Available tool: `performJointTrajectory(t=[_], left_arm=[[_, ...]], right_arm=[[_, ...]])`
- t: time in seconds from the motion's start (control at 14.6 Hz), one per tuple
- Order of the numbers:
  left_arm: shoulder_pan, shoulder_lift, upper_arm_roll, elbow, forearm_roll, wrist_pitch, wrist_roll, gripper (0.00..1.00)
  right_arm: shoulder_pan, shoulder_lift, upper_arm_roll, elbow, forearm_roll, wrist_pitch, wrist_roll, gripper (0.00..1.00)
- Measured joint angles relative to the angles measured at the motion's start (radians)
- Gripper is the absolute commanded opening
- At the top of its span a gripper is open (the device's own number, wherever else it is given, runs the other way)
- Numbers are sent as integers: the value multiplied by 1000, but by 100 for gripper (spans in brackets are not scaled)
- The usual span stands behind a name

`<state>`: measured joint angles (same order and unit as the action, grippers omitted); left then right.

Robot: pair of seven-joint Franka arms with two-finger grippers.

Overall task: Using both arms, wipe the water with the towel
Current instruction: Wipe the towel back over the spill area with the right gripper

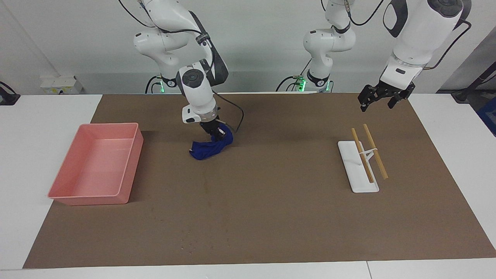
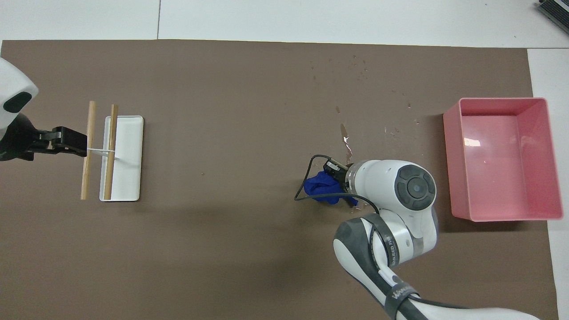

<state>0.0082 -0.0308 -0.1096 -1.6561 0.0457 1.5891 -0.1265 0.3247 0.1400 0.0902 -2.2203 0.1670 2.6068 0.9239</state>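
I see a wet streak of water point(image 2: 348, 150) beyond the blue towel, so next my right gripper goes back and pushes the towel out over the streak's far end point(image 2: 342, 128).
My right gripper point(image 1: 215, 133) is shut on a bunched blue towel point(image 1: 207, 149), whose free end lies on the brown mat point(image 1: 271, 217). In the overhead view the right gripper point(image 2: 338, 178) and towel point(image 2: 320, 186) sit just nearer to the robots than a wet streak of water point(image 2: 346, 142). More droplets point(image 2: 355, 66) are scattered farther out; they show faintly in the facing view point(image 1: 190, 242). My left gripper point(image 1: 378, 101) is open and empty in the air over the mat by the left arm's end; it also shows in the overhead view point(image 2: 73, 144).
A pink bin point(image 1: 97, 166) stands at the right arm's end, also seen from overhead point(image 2: 502, 101). A white tray point(image 1: 358, 170) with two wooden rods point(image 1: 374, 151) on a stand lies at the left arm's end, below the left gripper.
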Motion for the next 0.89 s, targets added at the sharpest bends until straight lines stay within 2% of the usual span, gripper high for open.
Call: performJointTrajectory(t=[0.14, 0.48, 0.89], left_arm=[[1, 0, 0, 0, 0, 0, 0, 100], [2, -1, -2, 0, 0, 1, 2, 100], [10, -20, -5, 2, -38, 1, 3, 100]], right_arm=[[-34, 44, -1, 59, 0, 31, -34, 0], [-109, 179, -3, 284, 5, 26, -93, 0], [-120, 352, 3, 533, 5, 26, -109, 0]])
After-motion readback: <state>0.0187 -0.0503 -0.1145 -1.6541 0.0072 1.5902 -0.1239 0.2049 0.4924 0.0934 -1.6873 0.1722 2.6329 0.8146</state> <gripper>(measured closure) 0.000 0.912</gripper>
